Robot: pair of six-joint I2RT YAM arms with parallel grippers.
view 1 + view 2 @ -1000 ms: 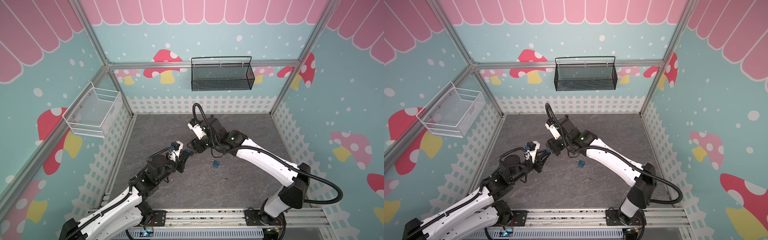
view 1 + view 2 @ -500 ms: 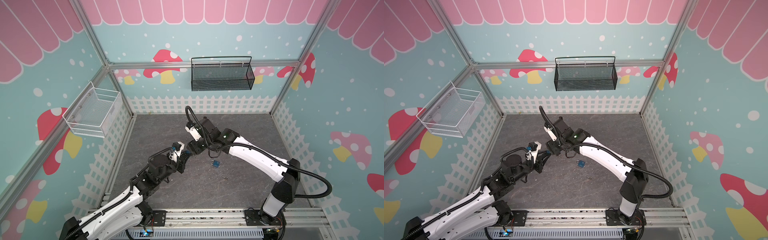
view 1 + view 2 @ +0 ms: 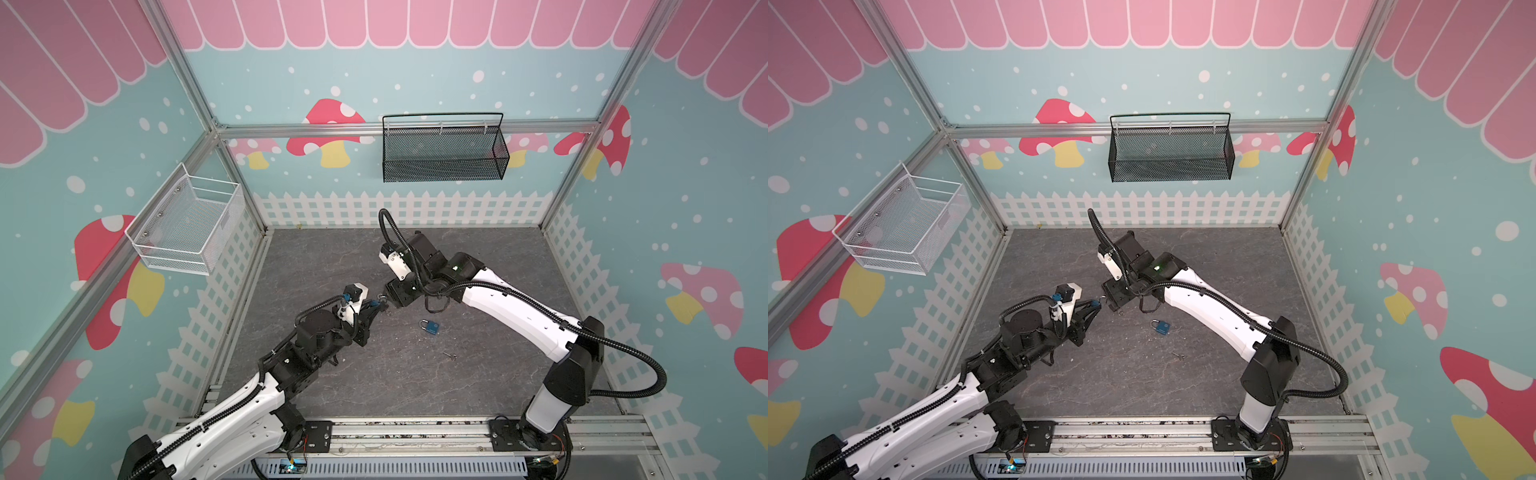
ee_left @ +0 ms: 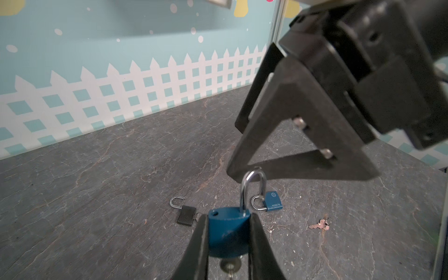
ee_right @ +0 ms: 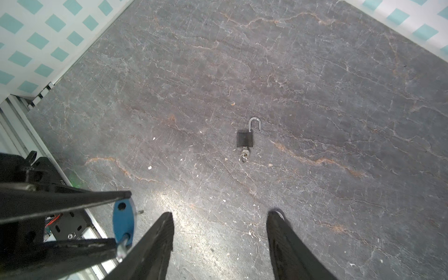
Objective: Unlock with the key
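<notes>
My right gripper is on its way to the key's head [image 4: 323,224] and should keep going and close there, because the held padlock's shackle [image 4: 245,184] is out of its hole and the loose key lies clear.
My left gripper [image 4: 228,218] is shut on the body of a blue padlock [image 4: 228,234], held above the floor. Its steel shackle [image 4: 252,189] is sprung up, with one hole in the body bare. A key [image 4: 230,268] sticks out of the padlock's underside, between my fingers. My right gripper [image 4: 234,148] stands open just beyond the shackle, one fingertip almost at its top. In both top views the left gripper [image 3: 379,305] [image 3: 1096,305] and right gripper [image 3: 391,297] [image 3: 1111,300] meet tip to tip at mid-floor. The right wrist view shows the held padlock [image 5: 123,224] beside my open right gripper [image 5: 220,215].
A black padlock [image 5: 244,139] lies on the grey floor with its shackle open and a key in it. A second blue padlock [image 3: 432,327] and a loose key [image 3: 449,355] lie near the right arm. A black basket [image 3: 442,151] and a white basket [image 3: 187,226] hang on the walls.
The right arm's wrist and elbow swung a little left and partly back, its open gripper staying by the held padlock. The left arm has hardly moved.
</notes>
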